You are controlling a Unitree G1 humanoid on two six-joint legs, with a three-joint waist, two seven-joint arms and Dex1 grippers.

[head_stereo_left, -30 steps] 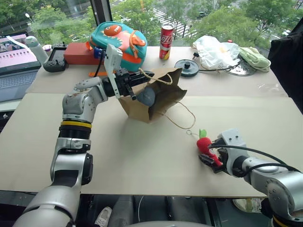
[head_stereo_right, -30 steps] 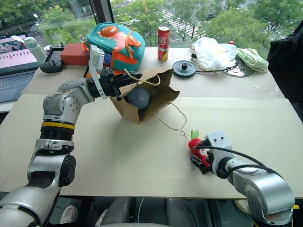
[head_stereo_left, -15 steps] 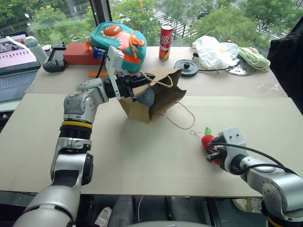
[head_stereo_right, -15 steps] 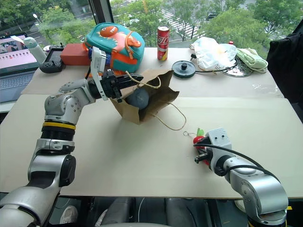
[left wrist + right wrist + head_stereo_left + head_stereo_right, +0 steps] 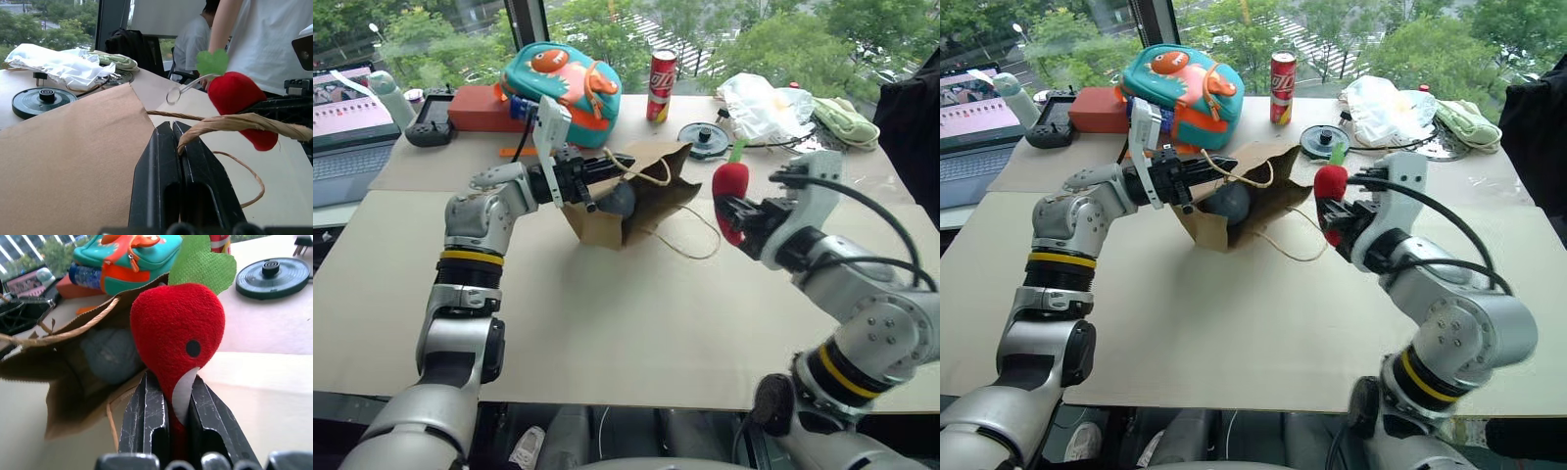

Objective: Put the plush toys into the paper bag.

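Observation:
The paper bag's opening (image 5: pixel 652 199) is wide and faces the red chili plush toy, so my right gripper should keep moving inward and let go beside the grey ball (image 5: pixel 1230 203).
The brown paper bag (image 5: pixel 646 196) lies tilted on the table with its mouth facing right. My left gripper (image 5: pixel 605 168) is shut on the bag's cord handle (image 5: pixel 234 123) at the upper rim and holds the mouth open. The pale-grey fuzzy ball (image 5: pixel 620 202) sits inside the bag and is also visible in the right wrist view (image 5: pixel 108 355). My right gripper (image 5: pixel 730 217) is shut on the lower end of the red chili plush toy (image 5: pixel 729 184), green stem up, in the air just right of the bag's mouth.
Along the far edge stand a teal-and-orange backpack (image 5: pixel 566 78), a red can (image 5: pixel 660 70), a black round disc (image 5: pixel 705 140), a white plastic bag (image 5: pixel 759 103) and a pale green cloth (image 5: pixel 847 117). A laptop (image 5: pixel 347 122) sits at far left. A person (image 5: pixel 259 34) stands beyond the table.
My right gripper shut on the red chili on the table, then lifted it up and leftward to the bag's mouth. The left gripper and the bag kept still.

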